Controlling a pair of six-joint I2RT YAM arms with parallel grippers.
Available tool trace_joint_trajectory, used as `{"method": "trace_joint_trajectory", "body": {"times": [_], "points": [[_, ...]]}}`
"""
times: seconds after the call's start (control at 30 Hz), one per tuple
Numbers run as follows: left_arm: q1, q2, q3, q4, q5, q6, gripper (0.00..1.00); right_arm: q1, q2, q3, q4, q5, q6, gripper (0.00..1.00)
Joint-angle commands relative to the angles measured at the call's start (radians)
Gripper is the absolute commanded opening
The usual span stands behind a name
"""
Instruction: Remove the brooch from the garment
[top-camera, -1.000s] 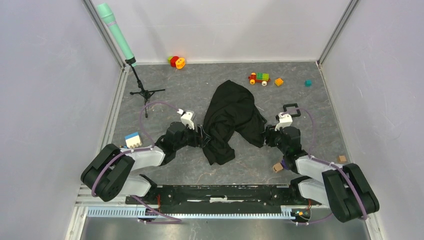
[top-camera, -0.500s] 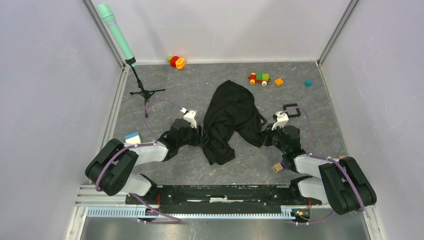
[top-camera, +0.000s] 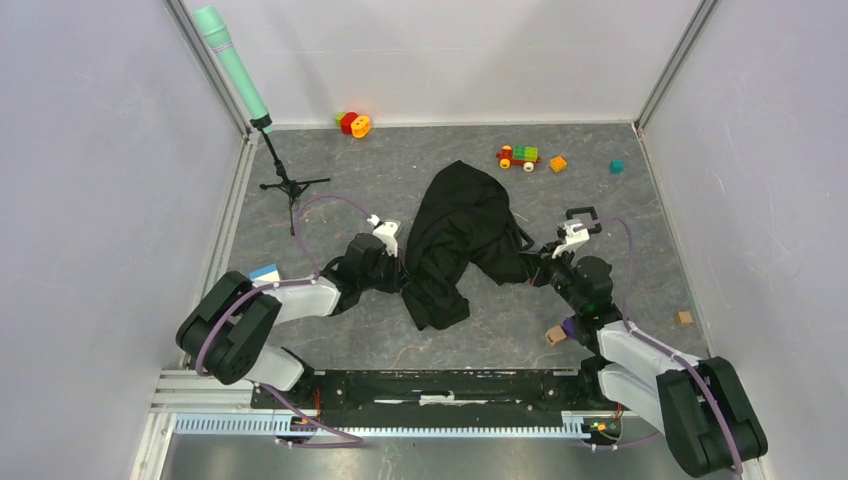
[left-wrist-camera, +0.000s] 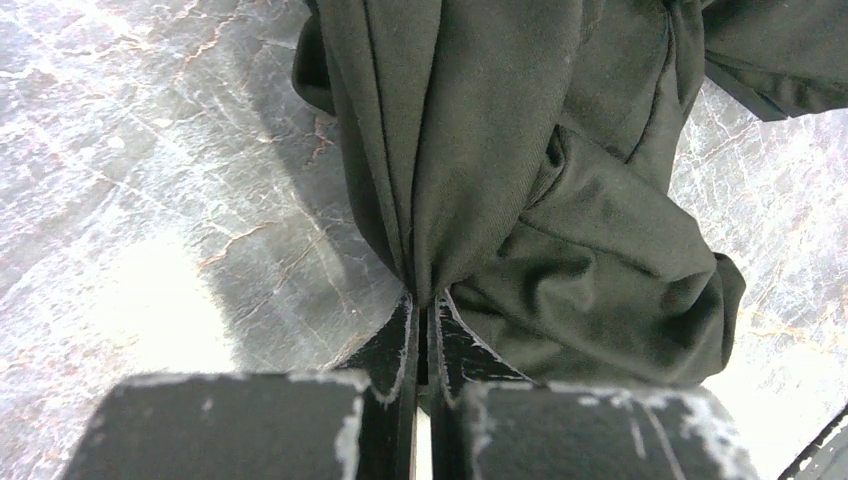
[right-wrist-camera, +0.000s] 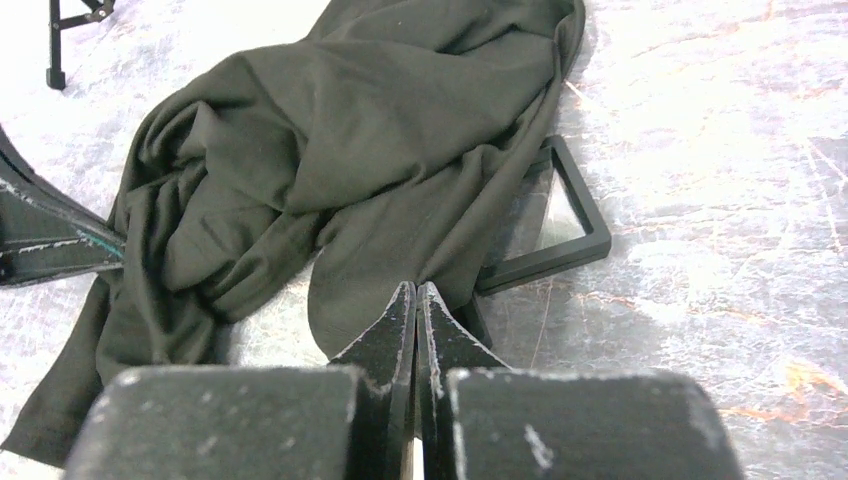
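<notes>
The crumpled garment conceals the brooch, so my left gripper should raise the bunched fold, my right gripper the garment's hem, and open the garment out brooch up.
The garment is a crumpled black heap in the middle of the table; no print shows on it. My left gripper is at its left edge. In the left wrist view the gripper is shut on a bunched fold of the garment. My right gripper is at the right edge. The right wrist view shows the gripper shut, with the hem of the garment pinched at its tips. The brooch is hidden in every view.
A black square frame lies beyond the garment's right side. A teal microphone on a tripod stands at the back left. A toy train, an orange cube and a ring toy lie along the back. A wooden block sits near the right arm.
Both grippers have closed on the garment's edges, the right one first. The left arm has come down slightly and the right arm has risen.
</notes>
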Motion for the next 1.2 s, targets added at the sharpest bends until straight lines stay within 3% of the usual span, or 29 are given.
{"method": "trace_joint_trajectory", "body": {"times": [0.0,0.27,0.37,0.6,0.83,1.0,1.17], "points": [[0.040,-0.095,0.013,-0.045,-0.034,0.012,0.02,0.007,-0.044,0.153,-0.139,0.053,-0.030,0.00],[0.181,-0.437,0.245,-0.360,-0.090,-0.214,0.02,0.005,0.032,0.766,-0.532,0.023,-0.074,0.00],[0.254,-0.512,0.413,-0.482,-0.085,-0.194,0.02,0.005,0.070,0.990,-0.644,-0.006,-0.082,0.00],[0.305,-0.513,0.906,-0.906,-0.263,-0.018,0.02,0.004,0.119,1.373,-0.800,-0.109,-0.088,0.00],[0.306,-0.525,1.165,-1.109,-0.384,0.113,0.02,0.004,0.068,1.432,-0.854,-0.111,-0.088,0.00],[0.306,-0.501,1.325,-1.256,-0.332,0.133,0.02,0.004,0.083,1.466,-0.906,-0.048,-0.132,0.00],[0.305,-0.535,1.293,-1.328,-0.296,0.138,0.02,0.004,0.113,1.366,-0.859,-0.068,-0.120,0.00]]}}
